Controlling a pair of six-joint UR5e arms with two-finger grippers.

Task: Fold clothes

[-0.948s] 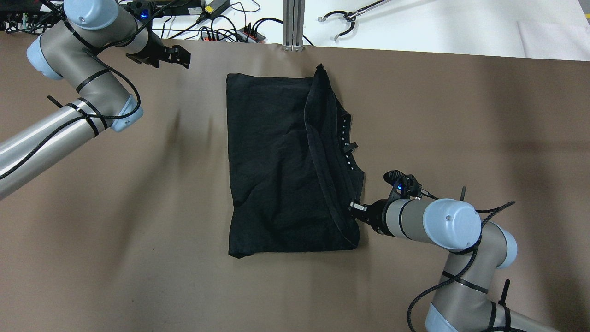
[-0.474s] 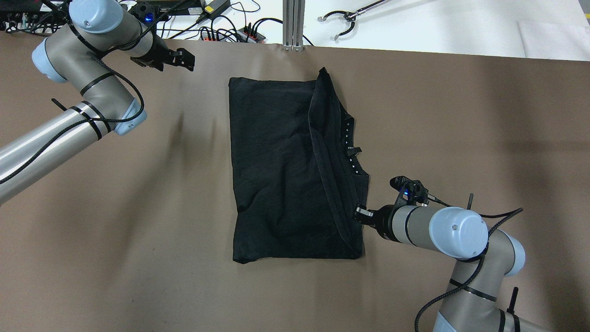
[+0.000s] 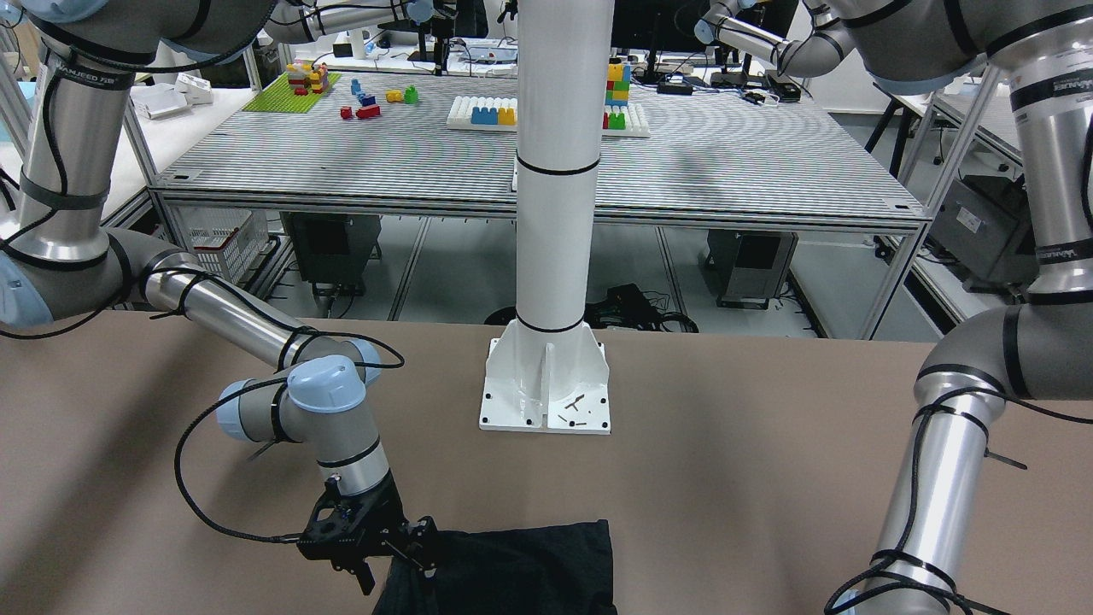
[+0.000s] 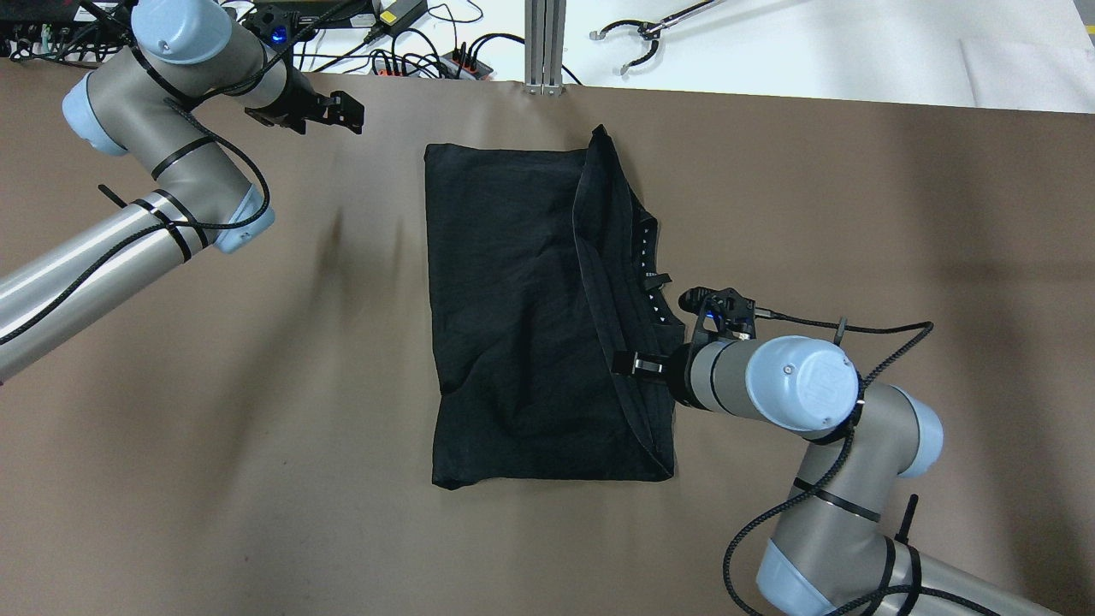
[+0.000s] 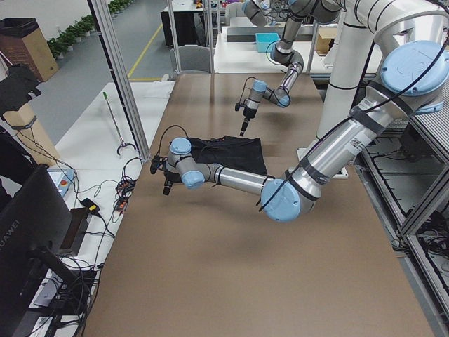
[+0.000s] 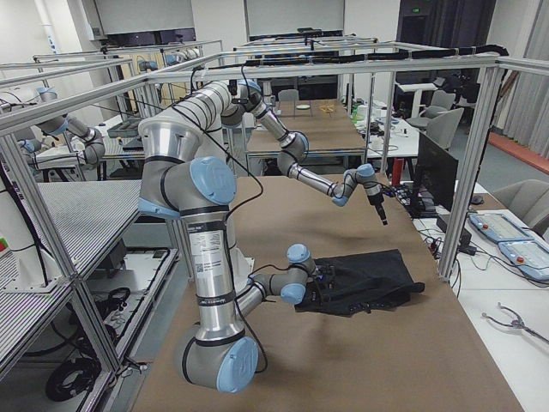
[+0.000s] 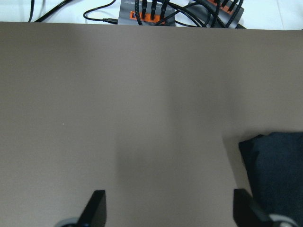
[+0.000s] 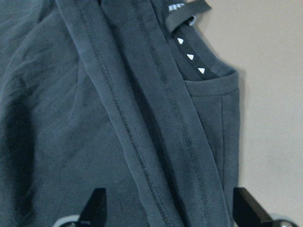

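I expect the black garment [image 3: 517, 569] to slide along whole and still folded when I pull its corner, because it lies flat in stacked folded layers [image 8: 177, 113].
The clothes [image 4: 513, 316] are one black garment lying folded into a tall rectangle mid-table. A doubled hem strip runs diagonally down its right side, beside a neck label with white triangles [image 8: 189, 56]. My right gripper [image 4: 633, 364] hovers open over that right edge, its fingertips [image 8: 94, 208] wide apart above the hem strip with nothing pinched. The front view shows the right gripper [image 3: 401, 547] at the edge of the clothes [image 3: 521, 568]. My left gripper [image 4: 346, 113] is open over bare table at the far left, with a corner of the clothes [image 7: 277, 175] to its right.
The brown table cover [image 4: 257, 385] surrounds the garment. A white pillar on a base plate [image 3: 546, 401] stands at the robot's side. Cables and power strips [image 4: 428, 60], an aluminium post [image 4: 545, 43] and a metal grabber tool [image 4: 650, 34] lie beyond the far edge.
My right gripper has moved from the garment's lower right edge toward the far side and leftward, over the hem strip. The garment slid slightly right at first. The left arm barely moved.
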